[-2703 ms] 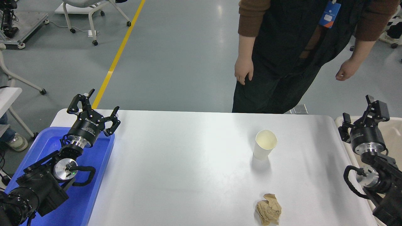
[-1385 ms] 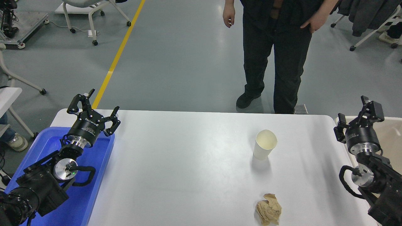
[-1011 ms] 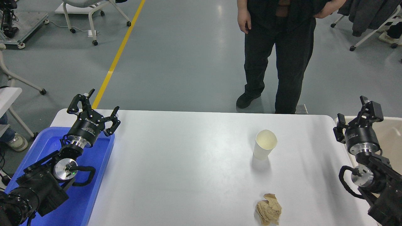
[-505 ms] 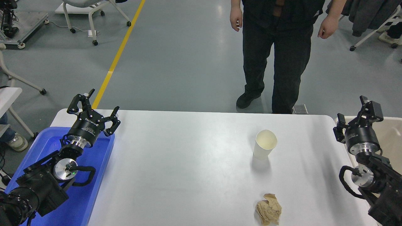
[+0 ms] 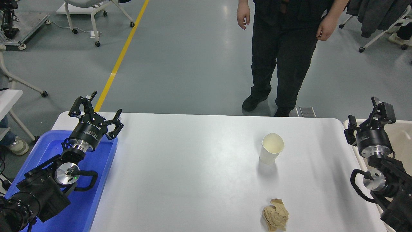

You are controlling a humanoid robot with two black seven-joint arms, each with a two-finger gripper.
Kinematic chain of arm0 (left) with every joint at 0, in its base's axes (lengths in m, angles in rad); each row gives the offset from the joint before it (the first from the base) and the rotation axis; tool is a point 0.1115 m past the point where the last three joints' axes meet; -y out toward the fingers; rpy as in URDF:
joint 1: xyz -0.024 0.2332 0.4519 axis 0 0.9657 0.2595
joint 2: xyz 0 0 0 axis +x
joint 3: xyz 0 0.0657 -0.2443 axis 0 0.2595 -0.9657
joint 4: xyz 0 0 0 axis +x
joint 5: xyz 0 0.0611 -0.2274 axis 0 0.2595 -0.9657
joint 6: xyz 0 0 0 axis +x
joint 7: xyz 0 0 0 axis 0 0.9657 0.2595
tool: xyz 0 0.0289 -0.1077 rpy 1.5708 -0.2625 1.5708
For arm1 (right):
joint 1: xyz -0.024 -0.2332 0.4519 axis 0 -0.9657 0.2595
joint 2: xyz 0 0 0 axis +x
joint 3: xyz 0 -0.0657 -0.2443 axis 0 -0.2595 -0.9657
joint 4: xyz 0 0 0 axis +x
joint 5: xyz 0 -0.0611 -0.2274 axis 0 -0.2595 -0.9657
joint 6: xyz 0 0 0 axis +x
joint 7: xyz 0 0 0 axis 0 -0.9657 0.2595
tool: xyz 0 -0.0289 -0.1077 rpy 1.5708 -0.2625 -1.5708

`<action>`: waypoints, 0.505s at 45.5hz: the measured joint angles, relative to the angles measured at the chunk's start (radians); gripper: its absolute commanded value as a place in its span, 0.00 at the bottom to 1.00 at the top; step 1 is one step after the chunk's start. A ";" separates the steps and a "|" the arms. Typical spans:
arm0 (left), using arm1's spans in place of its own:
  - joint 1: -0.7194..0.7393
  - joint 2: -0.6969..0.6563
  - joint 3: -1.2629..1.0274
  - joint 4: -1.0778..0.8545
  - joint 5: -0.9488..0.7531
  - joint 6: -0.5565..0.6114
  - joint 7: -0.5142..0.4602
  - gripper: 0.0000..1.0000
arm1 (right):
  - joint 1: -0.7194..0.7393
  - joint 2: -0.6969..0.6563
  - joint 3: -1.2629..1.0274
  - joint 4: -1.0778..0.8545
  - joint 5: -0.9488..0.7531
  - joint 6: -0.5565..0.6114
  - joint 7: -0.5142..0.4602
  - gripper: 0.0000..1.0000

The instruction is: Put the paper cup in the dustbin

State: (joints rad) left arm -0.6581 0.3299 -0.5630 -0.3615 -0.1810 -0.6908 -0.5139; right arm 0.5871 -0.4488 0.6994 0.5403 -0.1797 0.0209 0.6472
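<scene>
I expect the cup (image 5: 272,148) to tip its opening toward my right gripper when I lift it by its rim, because it narrows to a small base (image 5: 267,159).
The white paper cup (image 5: 272,148) stands upright on the white table (image 5: 199,174), right of the middle, its cream inside showing. The beige dustbin (image 5: 400,135) sits past the table's right edge, partly hidden by my right arm. My right gripper (image 5: 365,117) is open and empty at the right edge, over the dustbin's near rim, well to the right of the cup. My left gripper (image 5: 96,106) is open and empty, parked at the lower left over the blue tray.
A crumpled brown paper ball (image 5: 275,218) lies near the table's front edge, below the cup. A blue tray (image 5: 90,199) is at the left. A person in dark clothes (image 5: 283,51) stands beyond the far edge.
My right gripper has shifted slightly to the right. The person has straightened up and stepped back from the table. Cup, paper ball and left arm have not moved.
</scene>
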 measured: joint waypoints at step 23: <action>0.000 0.000 0.000 0.000 0.000 -0.001 0.000 1.00 | 0.252 -0.142 -0.718 0.004 -0.032 0.002 -0.005 0.99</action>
State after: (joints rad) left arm -0.6581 0.3300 -0.5630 -0.3617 -0.1808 -0.6914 -0.5139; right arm 0.8387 -0.5906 -0.0182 0.5439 -0.2115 0.0228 0.6424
